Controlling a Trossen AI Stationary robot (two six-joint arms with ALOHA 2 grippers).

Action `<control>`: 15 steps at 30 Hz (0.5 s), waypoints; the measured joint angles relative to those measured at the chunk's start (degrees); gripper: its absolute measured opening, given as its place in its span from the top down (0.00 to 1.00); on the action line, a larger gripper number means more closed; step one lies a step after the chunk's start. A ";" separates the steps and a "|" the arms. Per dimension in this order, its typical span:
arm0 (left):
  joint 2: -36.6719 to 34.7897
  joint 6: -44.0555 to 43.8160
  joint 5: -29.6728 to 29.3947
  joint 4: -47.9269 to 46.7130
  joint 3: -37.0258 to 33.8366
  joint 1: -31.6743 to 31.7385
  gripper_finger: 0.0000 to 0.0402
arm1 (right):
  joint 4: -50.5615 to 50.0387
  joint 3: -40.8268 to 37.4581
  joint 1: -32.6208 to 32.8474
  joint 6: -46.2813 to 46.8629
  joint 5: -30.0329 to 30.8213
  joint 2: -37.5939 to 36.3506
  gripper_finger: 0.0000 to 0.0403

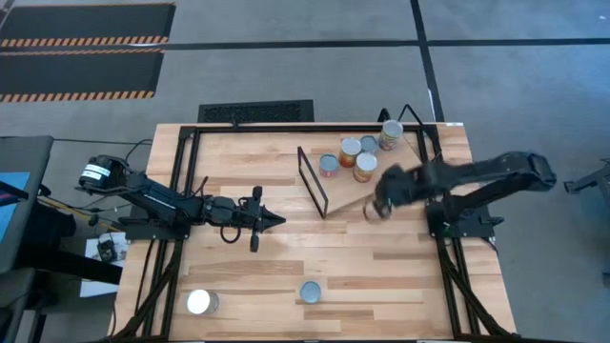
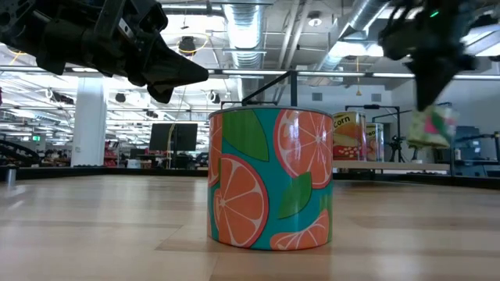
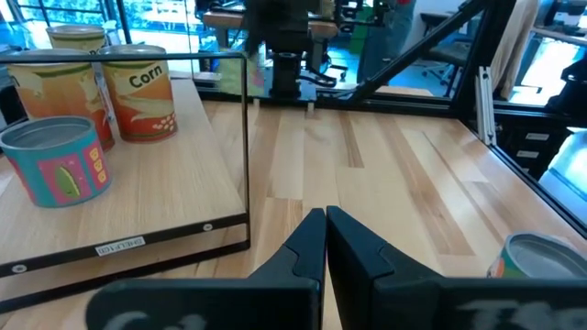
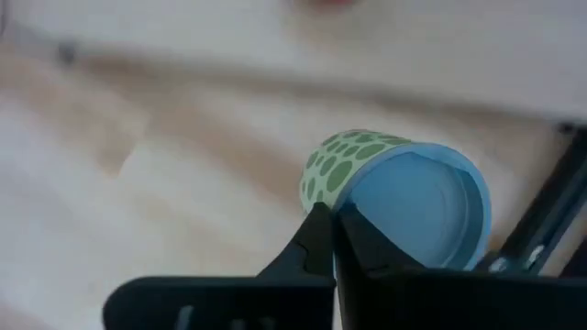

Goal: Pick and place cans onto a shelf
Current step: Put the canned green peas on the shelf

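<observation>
The spotted can hangs tilted (image 4: 404, 202) from its rim, so the robot's right gripper should put it down on the shelf (image 1: 388, 164) and then, with its fingers closed, push it gently toward the other cans.
My right gripper (image 1: 379, 202) is shut on a can with a green-spotted label and a pale blue top (image 4: 413, 197), above the near edge of the shelf (image 1: 381, 181). The shelf is a light-wood board with a black wire frame (image 1: 313, 181) at its left end. Several cans (image 1: 357, 157) stand on the shelf, among them a "Corn" can (image 3: 142, 92). My left gripper (image 1: 272, 221) is shut and empty over the middle of the table. Two cans stand on the table near its near edge: one with an orange-slice label (image 2: 269, 179) and one with a white top (image 1: 201, 302). My right gripper pinches the spotted can at the rim of its top (image 4: 323, 203), where the label meets the blue lid. The can (image 2: 430, 125) hangs tilted below the fingers, lifted clear of the shelf and the table. The fingers come from above, pointing down.
Black frame bars (image 1: 181, 191) run along the table's left and right sides. The orange-slice can also shows in the high view (image 1: 311, 292) and in the left wrist view (image 3: 541, 257). Bare wood lies between the left gripper and the shelf.
</observation>
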 joint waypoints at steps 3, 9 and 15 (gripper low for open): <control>0.00 -0.26 0.00 -0.02 0.00 0.01 1.00 | 2.34 0.02 -9.40 -7.81 0.20 -1.14 0.97; 0.00 -0.37 0.00 -0.02 0.00 0.02 1.00 | 9.20 0.03 -22.20 -24.31 -0.18 1.75 0.98; 0.00 -0.37 0.00 -0.02 0.00 0.01 1.00 | 13.14 0.03 -28.57 -31.54 -2.51 6.48 0.96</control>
